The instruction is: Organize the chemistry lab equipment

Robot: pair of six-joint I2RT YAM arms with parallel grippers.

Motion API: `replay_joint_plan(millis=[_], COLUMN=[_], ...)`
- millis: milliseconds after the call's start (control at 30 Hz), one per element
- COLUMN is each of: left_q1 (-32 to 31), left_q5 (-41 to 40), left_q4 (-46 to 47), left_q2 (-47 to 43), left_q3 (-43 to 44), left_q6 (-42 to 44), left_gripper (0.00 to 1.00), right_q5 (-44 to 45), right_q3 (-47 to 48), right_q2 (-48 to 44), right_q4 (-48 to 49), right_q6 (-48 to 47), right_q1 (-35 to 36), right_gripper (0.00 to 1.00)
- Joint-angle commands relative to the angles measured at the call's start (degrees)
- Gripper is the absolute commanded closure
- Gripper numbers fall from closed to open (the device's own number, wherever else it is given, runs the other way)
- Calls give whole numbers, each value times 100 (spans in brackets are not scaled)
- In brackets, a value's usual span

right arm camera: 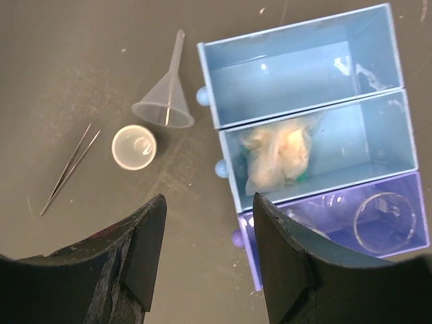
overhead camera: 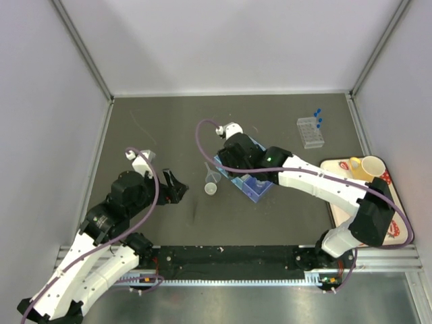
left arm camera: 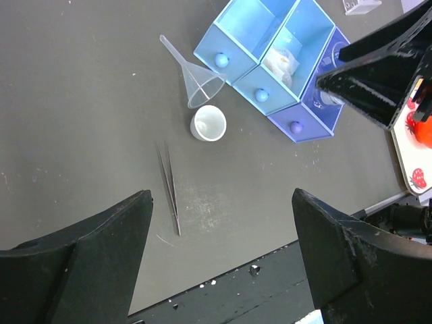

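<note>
The tiny beaker (overhead camera: pixel 210 189) is standing up straight, clear of the blue drawers, so my right gripper should keep going toward it until the open fingers are on both sides of its rim (overhead camera: pixel 215 187).
A clear funnel (overhead camera: pixel 210 173) lies on the dark table beside a tiny beaker (overhead camera: pixel 211 190); both show in the left wrist view (left arm camera: pixel 196 77) (left arm camera: pixel 208 123). Thin tweezers (left arm camera: pixel 169 185) lie nearer the front. Three open blue drawers (overhead camera: pixel 248 182) sit mid-table: one near-empty (right arm camera: pixel 304 67), one with a white wad (right arm camera: pixel 278 152), and a purple one with a round dish (right arm camera: pixel 385 223). The clear tube rack (overhead camera: pixel 310 132) with blue-capped tubes (overhead camera: pixel 317 115) stands back right. My right gripper (right arm camera: pixel 209 250) is open above the purple drawer's front. My left gripper (left arm camera: pixel 223 263) is open, empty, left of the funnel. No blue-tipped stick shows.
A strawberry-patterned tray (overhead camera: pixel 337 202) with a yellow mug (overhead camera: pixel 370 167) lies at the right edge. A black rail (overhead camera: pixel 236 255) runs along the table's front edge. Grey walls enclose the back and both sides.
</note>
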Motion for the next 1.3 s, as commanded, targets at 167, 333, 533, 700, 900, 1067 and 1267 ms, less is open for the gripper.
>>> replay_joint_plan(millis=[167,333,533,700,900,1067,1267], left_q1=[8,8,8,8,8,8,8], left_q5=[53,36,-8,-26,-69,-87,-70], left_q4=[-3,-82,-162,-170,-205,-241,-232], left_q2=[-255,-369,-448,-466,-466,-431,-387], left_q3=[91,99,99,73,99,178,214], left_q6=[21,12,56,83,144,179,188], left_gripper=[11,11,11,10,10,10,10], right_q5=[-301,-222,50,138,244,200,51], right_q3=[370,624,809,967,1012,950,845], right_q2=[808,1476,1925,2179,2347,2417,2540], right_q4=[88,150,273,300,361,440,563], right_q6=[332,386,429,438,596,693,737], right_q1=[623,694,694,667,553,395,272], right_gripper=[45,45,46,47,50,54,56])
